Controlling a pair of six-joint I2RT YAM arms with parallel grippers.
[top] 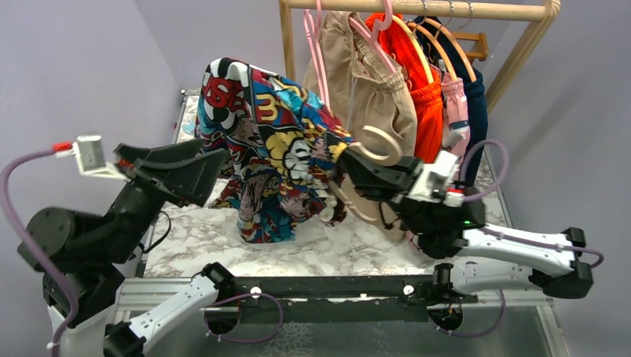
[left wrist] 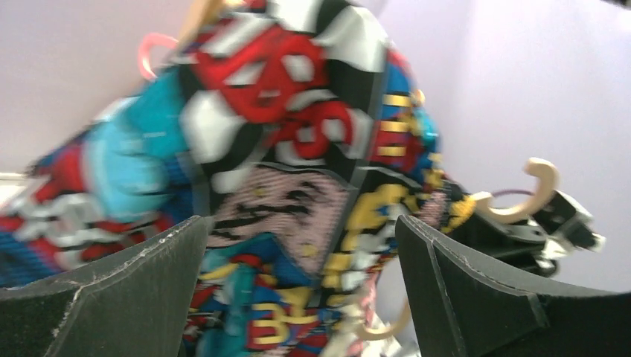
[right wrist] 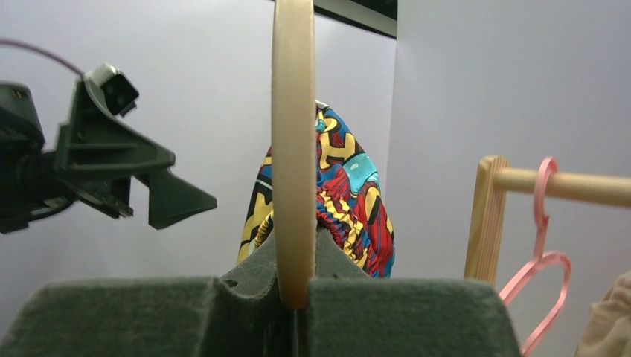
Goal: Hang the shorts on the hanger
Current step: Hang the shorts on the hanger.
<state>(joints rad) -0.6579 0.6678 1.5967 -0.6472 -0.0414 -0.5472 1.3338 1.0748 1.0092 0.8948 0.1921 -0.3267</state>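
Next, I bring my left gripper back and pinch the shorts (top: pixel 314 158) near the hanger to straighten them, because the hanger's lower arm (top: pixel 356 205) is sticking out of the bunched shorts.
The comic-print shorts (top: pixel 260 141) hang in a bunched drape over the cream hanger (top: pixel 381 146), above the middle of the table. My right gripper (top: pixel 350 167) is shut on the hanger just below its curved hook; in the right wrist view the hanger (right wrist: pixel 294 149) stands upright, pinched between the pads, with the shorts (right wrist: pixel 350 201) behind it. My left gripper (top: pixel 212 167) hovers open just left of the shorts. In the left wrist view its fingers (left wrist: pixel 446 282) stand wide apart and hold nothing, with the shorts (left wrist: pixel 298 149) close in front and the hook (left wrist: pixel 532 193) at the right.
A wooden garment rack (top: pixel 417 9) stands at the back right, carrying pink hangers (top: pixel 316 44), beige shorts (top: pixel 364 82), an orange garment (top: pixel 417 97) and darker clothes. The marble tabletop (top: pixel 223 230) lies below. Purple walls close in on both sides.
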